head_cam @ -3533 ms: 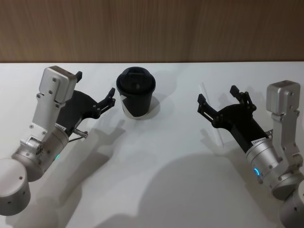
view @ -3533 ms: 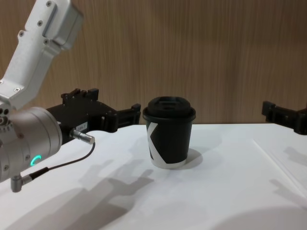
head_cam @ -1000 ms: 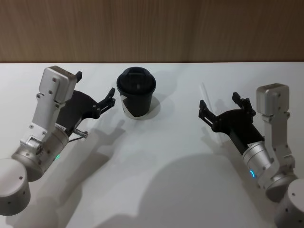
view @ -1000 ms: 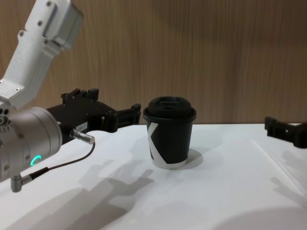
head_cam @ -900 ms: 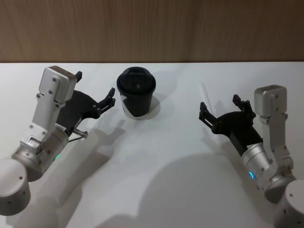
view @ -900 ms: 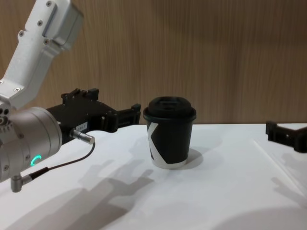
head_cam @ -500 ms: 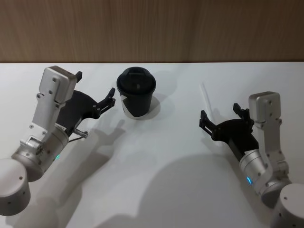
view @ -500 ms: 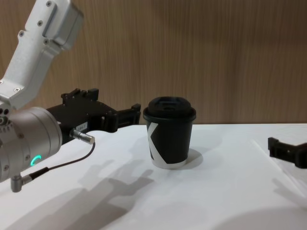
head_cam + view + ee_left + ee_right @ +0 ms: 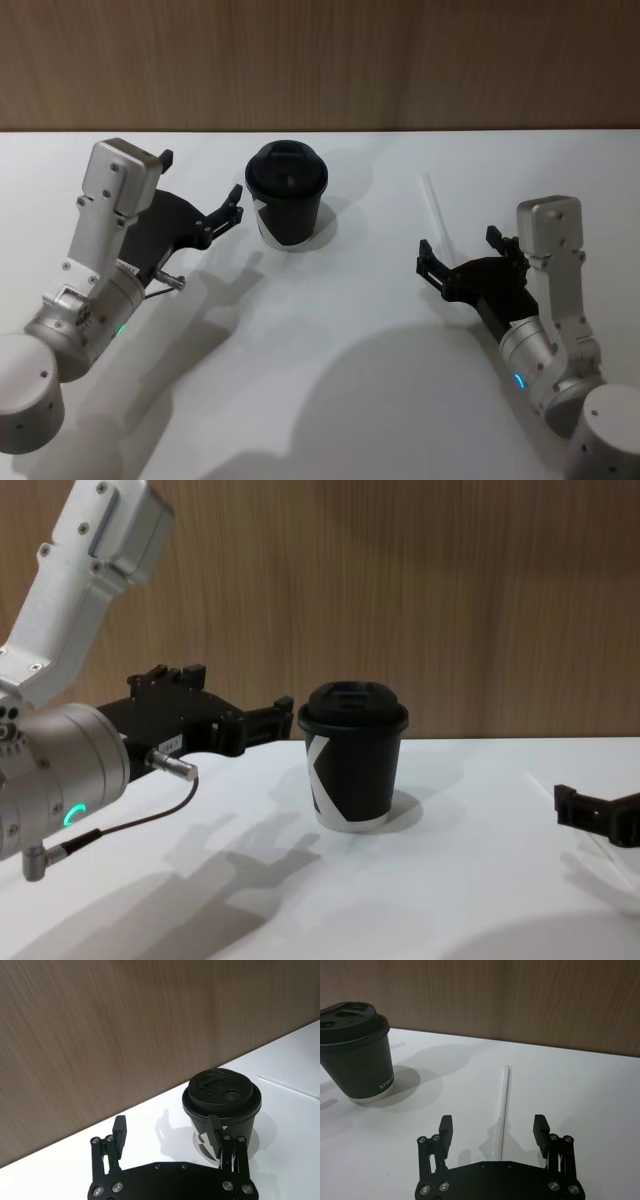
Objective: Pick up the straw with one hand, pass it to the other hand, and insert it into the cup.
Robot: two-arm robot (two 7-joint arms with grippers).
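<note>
The white straw (image 9: 448, 256) lies in one even, unbroken line (image 9: 434, 208), so it should stay straight along its whole length when the robot lifts it by its lower end.
The black cup (image 9: 287, 195) with its domed lid stands upright at the back middle of the white table (image 9: 330, 340). The thin white straw (image 9: 436, 212) lies flat to its right, pointing away from me. My right gripper (image 9: 460, 250) is open and low over the straw's near end. In the right wrist view the straw (image 9: 505, 1105) runs out between the two spread fingers of that gripper (image 9: 493, 1122), with the cup (image 9: 357, 1050) off to one side. My left gripper (image 9: 200, 178) hangs open just left of the cup, holding nothing; its wrist view has the cup (image 9: 221, 1097) beside one finger.
A wood-panelled wall (image 9: 320, 60) closes off the table's far edge. From the chest, the cup (image 9: 353, 760) stands mid-table, with one right finger (image 9: 580, 805) low at the right edge. Bare table lies in front of the cup.
My right gripper has drawn back toward me and dropped lower, staying open astride the straw's near end. The left arm, the cup and the straw have not moved.
</note>
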